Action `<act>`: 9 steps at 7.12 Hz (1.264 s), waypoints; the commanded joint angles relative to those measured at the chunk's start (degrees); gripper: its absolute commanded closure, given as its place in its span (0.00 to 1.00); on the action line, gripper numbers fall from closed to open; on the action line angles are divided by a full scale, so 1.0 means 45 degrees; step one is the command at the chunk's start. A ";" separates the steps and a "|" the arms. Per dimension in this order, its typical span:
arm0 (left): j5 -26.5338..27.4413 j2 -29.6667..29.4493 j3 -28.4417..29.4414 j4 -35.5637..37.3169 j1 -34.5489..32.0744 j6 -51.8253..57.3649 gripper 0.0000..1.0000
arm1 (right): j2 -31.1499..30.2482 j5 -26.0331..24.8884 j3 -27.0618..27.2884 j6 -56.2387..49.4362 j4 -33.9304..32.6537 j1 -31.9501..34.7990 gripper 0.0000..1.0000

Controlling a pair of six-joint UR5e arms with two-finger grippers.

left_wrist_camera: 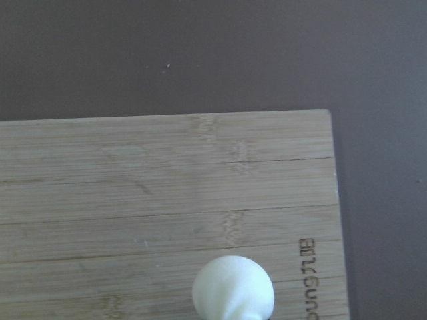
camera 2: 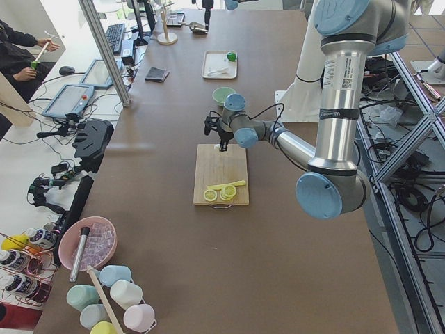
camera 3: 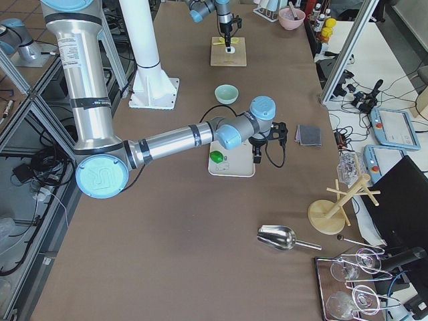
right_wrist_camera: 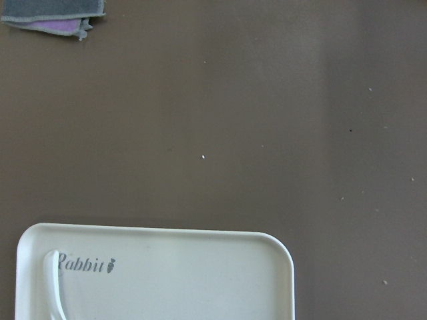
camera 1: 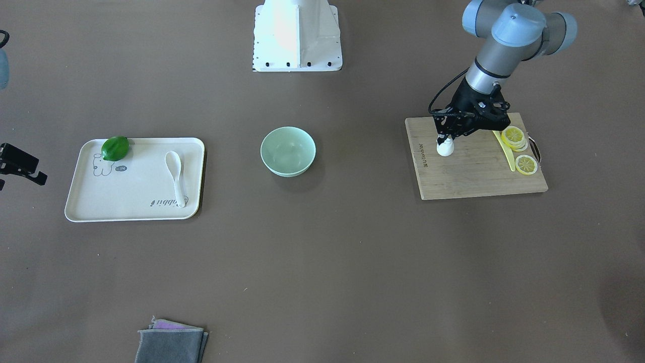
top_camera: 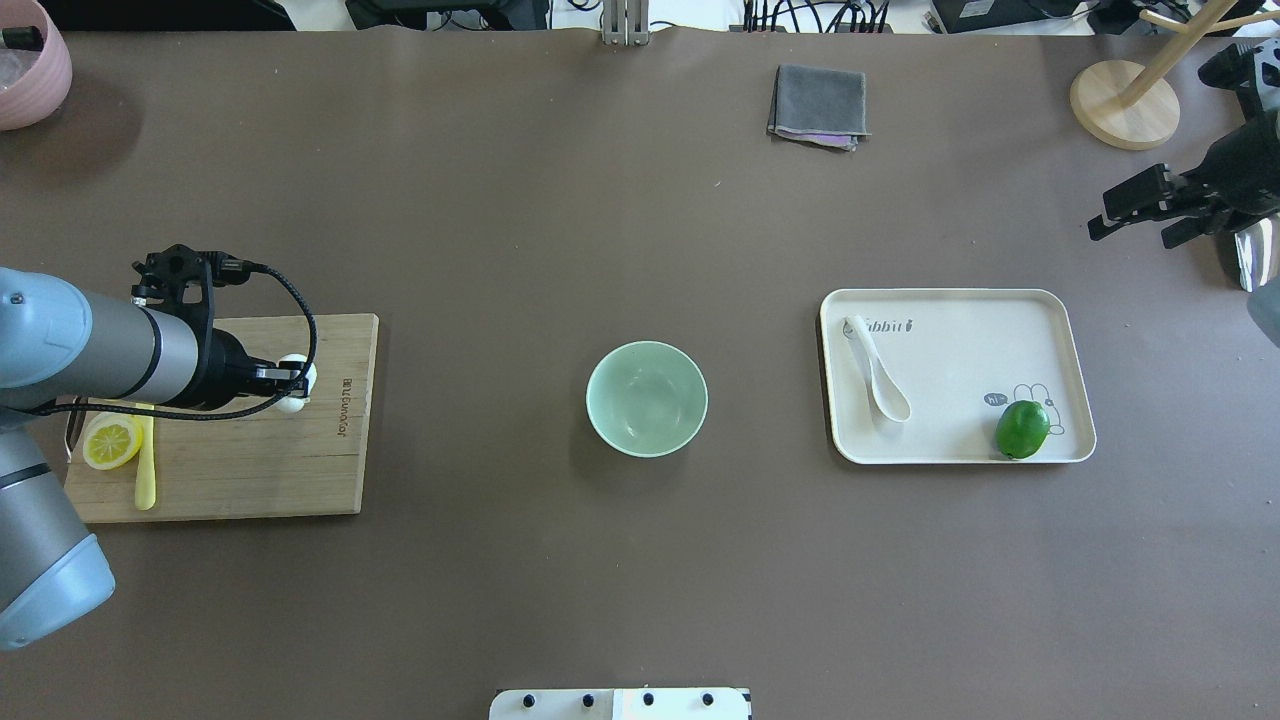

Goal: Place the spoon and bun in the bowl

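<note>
The left gripper has its fingers around the white bun's top (camera 1: 445,147) and the mint-green bowl is empty, so the gripper should continue to the bowl's middle (camera 1: 288,152) and let go there.
The white bun (camera 1: 445,148) is held just above the wooden cutting board (camera 1: 473,176), near its edge toward the bowl. My left gripper (camera 1: 445,139) holds the bun in the air with its fingers around the bun's top. They are closed on it. The bun shows at the bottom of the left wrist view (left_wrist_camera: 233,290). The white spoon (camera 1: 176,176) lies on the cream tray (camera 1: 136,191). The mint-green bowl (camera 1: 287,151) stands empty between board and tray. My right gripper (top_camera: 1140,210) hangs open and empty beyond the tray's far right corner.
Lemon slices (camera 1: 514,136) and a yellow knife (camera 1: 506,151) lie on the board. A green lime (camera 1: 115,148) sits in a tray corner. A folded grey cloth (top_camera: 818,105) lies on the table's far side. A wooden stand (top_camera: 1120,105) is far right.
</note>
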 commanded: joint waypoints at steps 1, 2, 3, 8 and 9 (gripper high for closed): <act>-0.0066 -0.2648 0.0081 0.1877 -0.0153 -0.0134 1.00 | 0.0622 -0.0975 -0.0061 0.1009 0.0006 -0.1001 0.00; -0.0027 -0.4115 0.0197 0.3131 -0.0114 -0.0424 1.00 | 0.0799 -0.1078 -0.0042 0.1362 0.0006 -0.1374 0.00; -0.0007 -0.4981 0.0643 0.3182 -0.0017 -0.1375 1.00 | 0.0839 -0.1079 0.0055 0.1385 0.0025 -0.1629 0.00; 0.2898 -0.7877 0.2733 0.3065 0.2927 -0.3745 1.00 | 0.1483 -0.1835 0.0388 0.2259 0.0025 -0.3540 0.00; 0.3793 -0.8035 0.3298 0.2988 0.3455 -0.3806 1.00 | 0.1639 -0.2054 0.0369 0.2419 0.0025 -0.3932 0.00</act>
